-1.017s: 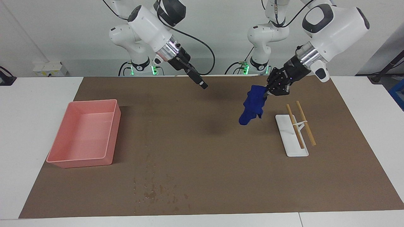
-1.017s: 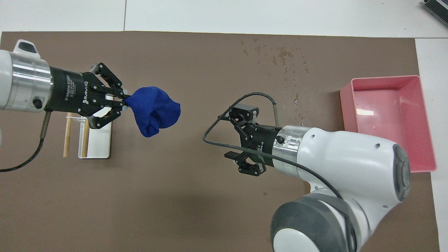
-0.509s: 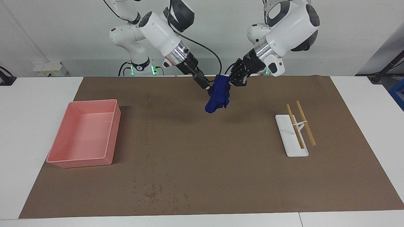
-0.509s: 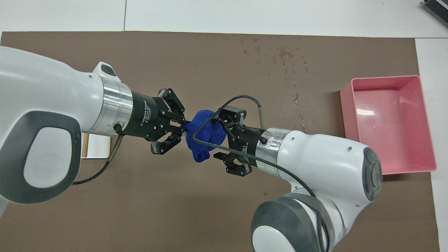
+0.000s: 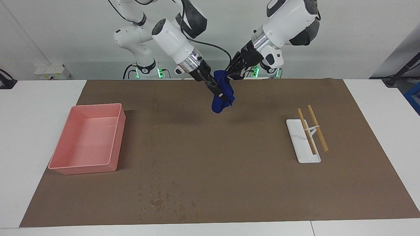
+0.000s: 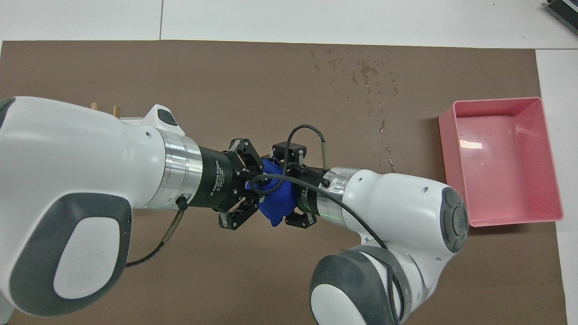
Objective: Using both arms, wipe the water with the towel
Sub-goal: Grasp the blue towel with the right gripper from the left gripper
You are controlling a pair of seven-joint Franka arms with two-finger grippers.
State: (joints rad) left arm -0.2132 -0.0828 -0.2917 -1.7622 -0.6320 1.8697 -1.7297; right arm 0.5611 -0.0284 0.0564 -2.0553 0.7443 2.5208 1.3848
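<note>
The navy-blue towel (image 6: 278,202) will pull some of the water into a streak when I wipe, because the water stands in glossy drops (image 6: 391,164) on the brown mat.
The navy-blue towel (image 5: 218,105) (image 6: 275,205) hangs bunched in the air over the brown mat, near the robots' edge of it and about midway along the table. My left gripper (image 5: 230,74) (image 6: 258,179) is shut on the towel's upper end. My right gripper (image 5: 219,92) (image 6: 292,189) meets it from the right arm's end, open, with its two fingers standing wide on either side of the cloth. The water (image 5: 164,200) (image 6: 365,76) is a scatter of drops on the mat, much farther from the robots than the towel.
A pink tray (image 5: 82,167) (image 6: 455,158) sits on the mat toward the right arm's end. A white rack with two wooden sticks (image 5: 303,141) stands toward the left arm's end; in the overhead view the left arm covers all but the stick tips (image 6: 104,107).
The left arm carried the towel away from the rack toward the middle of the table. The right gripper moved in to meet it and now straddles the cloth.
</note>
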